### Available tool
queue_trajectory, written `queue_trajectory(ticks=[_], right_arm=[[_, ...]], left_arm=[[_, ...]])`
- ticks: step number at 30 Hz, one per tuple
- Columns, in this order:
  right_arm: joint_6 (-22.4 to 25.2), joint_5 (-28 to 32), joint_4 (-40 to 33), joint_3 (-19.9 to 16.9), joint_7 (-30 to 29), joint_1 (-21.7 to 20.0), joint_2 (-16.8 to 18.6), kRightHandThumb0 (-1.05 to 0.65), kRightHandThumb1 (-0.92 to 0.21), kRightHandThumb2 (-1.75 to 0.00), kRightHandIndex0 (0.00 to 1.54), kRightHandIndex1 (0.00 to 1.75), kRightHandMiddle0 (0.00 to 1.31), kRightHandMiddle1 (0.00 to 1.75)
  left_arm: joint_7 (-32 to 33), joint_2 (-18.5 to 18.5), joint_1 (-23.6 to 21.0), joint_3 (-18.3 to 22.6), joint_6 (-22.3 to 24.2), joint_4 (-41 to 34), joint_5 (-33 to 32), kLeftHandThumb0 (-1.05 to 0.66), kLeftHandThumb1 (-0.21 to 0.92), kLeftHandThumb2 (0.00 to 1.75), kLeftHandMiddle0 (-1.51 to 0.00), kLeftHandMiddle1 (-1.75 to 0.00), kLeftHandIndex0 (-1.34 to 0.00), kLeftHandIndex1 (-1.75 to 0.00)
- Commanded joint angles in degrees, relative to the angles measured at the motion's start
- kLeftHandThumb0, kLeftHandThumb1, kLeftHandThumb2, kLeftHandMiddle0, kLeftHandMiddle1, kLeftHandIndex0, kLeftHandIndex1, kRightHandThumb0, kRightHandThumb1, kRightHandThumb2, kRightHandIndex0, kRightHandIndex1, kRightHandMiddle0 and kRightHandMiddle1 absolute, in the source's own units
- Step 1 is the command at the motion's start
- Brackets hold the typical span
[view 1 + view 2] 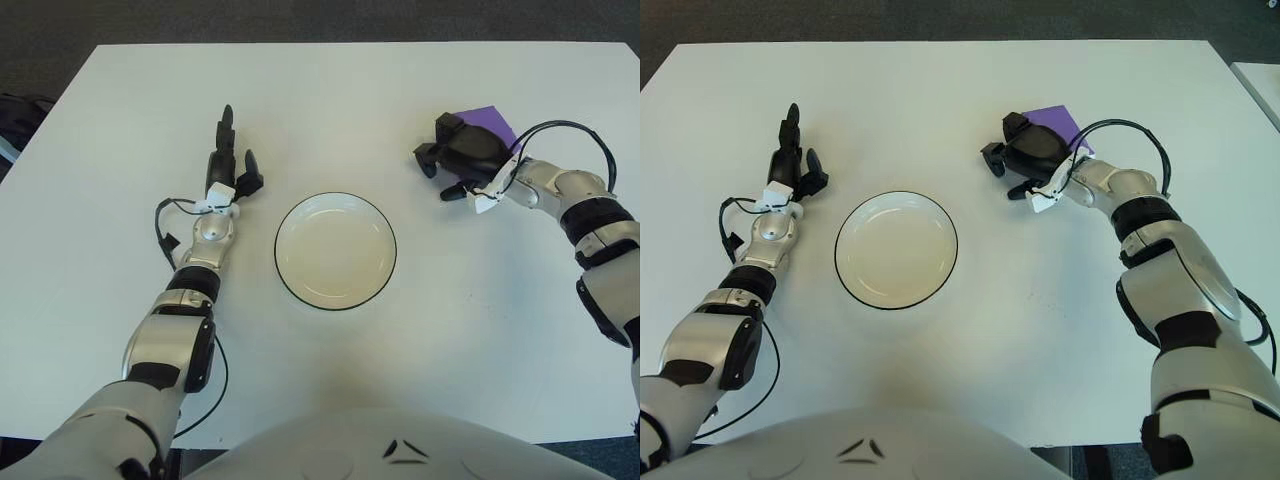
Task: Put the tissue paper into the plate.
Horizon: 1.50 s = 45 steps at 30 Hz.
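The purple tissue packet (488, 121) has straight edges that meet at a crisp corner (493, 108). It will stay block-shaped and sag very little when I lift it.
A purple tissue packet (489, 121) lies flat on the white table at the right. My right hand (447, 160) is over its near-left corner, dark fingers mostly curled in and angled down around that corner, and most of the packet is hidden beneath the palm. I cannot see any finger closed on it. The white plate (336, 250) with a dark rim sits empty at the middle of the table, to the left of that hand. My left hand (232, 160) shows to the left of the plate, fingers stretched forward and holding nothing.
The white table (330, 90) runs to dark floor at the back and sides. A black cable (575, 130) loops above my right wrist. A dark object (15, 115) shows off the table's left edge.
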Motion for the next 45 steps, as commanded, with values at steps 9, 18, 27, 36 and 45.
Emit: queue_trajectory(ticks=[9,18,27,36,45], right_arm=[[11.58,2.13,-12.32,-10.56,-13.33,-0.59,0.72,-0.6,-0.7,-0.64,0.31,1.13,0.09,1.37],[19.07,3.75,-12.64,-14.68,-13.37,-1.75,1.84,-0.79,-0.89,-0.45,0.21,0.68,0.0,1.0],[25.69,4.63,-17.23,-16.72,-9.71,-0.59,1.61,-0.9,-0.92,-0.45,0.13,0.4,0.0,0.74],[28.75,4.33,-20.17,-17.56,-5.45,0.22,0.43,-0.97,-0.92,-0.34,0.11,0.32,0.0,0.65],[29.34,3.45,-21.5,-17.07,0.48,1.0,-2.59,-0.96,-0.92,-0.4,0.08,0.25,0.0,0.54]], left_arm=[[0.79,-1.75,11.8,-0.76,-0.69,8.13,1.17,-0.88,0.92,1.09,-0.06,0.0,0.0,-0.06],[0.51,-2.33,11.73,-0.74,-0.95,7.93,0.86,-0.88,0.92,1.1,-0.05,0.0,0.0,-0.06],[0.23,-2.59,11.53,-0.8,-0.66,7.85,0.78,-0.89,0.92,1.09,-0.05,0.0,0.0,-0.06],[0.13,-2.31,11.62,-0.76,-0.82,8.24,0.83,-0.9,0.92,1.09,-0.03,0.0,0.0,-0.01],[0.48,-2.08,11.52,-0.77,-1.06,8.48,1.0,-0.91,0.92,1.1,-0.04,0.0,0.0,-0.01]])
